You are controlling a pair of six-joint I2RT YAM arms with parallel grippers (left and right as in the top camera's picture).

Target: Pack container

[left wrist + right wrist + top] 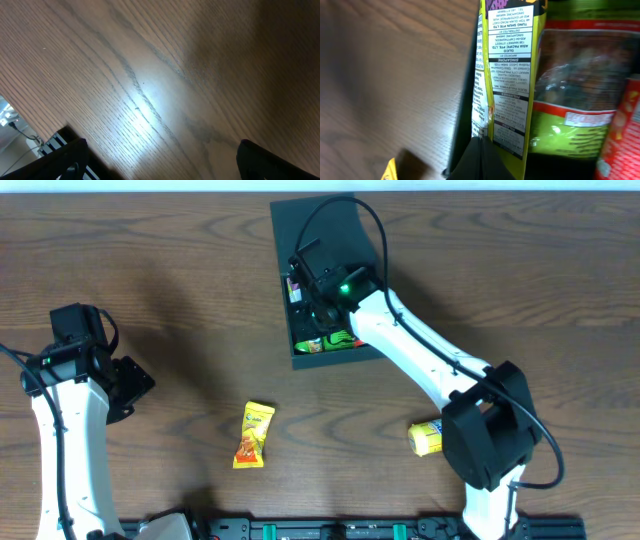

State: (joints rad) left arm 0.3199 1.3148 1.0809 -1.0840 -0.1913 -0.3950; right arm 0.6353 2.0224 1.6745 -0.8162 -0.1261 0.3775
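Note:
The yellow packet (pixel 510 75) is standing on its narrow edge along the container's side, so the robot's right gripper should push its side-facing side over to make the packet lie flat.
The dark teal container (pixel 318 225) lies open at the table's far middle, its flap lid folded back. Inside stand a yellow packet (pixel 510 65), a green packet (pixel 575 100) and a red packet (pixel 620 140). My right gripper (pixel 305 290) reaches down into the container's left side. Its fingers are shut (pixel 482 150), pressed together with nothing between them, right beside the yellow packet and the container's left wall (pixel 466 110). My left gripper (pixel 135 385) hangs open over bare wood at the left; in the left wrist view (pixel 165 165) nothing lies between its fingers.
A yellow-orange snack packet (pixel 254 435) lies on the table in front of the container. A yellow bottle (pixel 425 437) lies by the right arm's base. A black rail (pixel 350 530) runs along the near edge.

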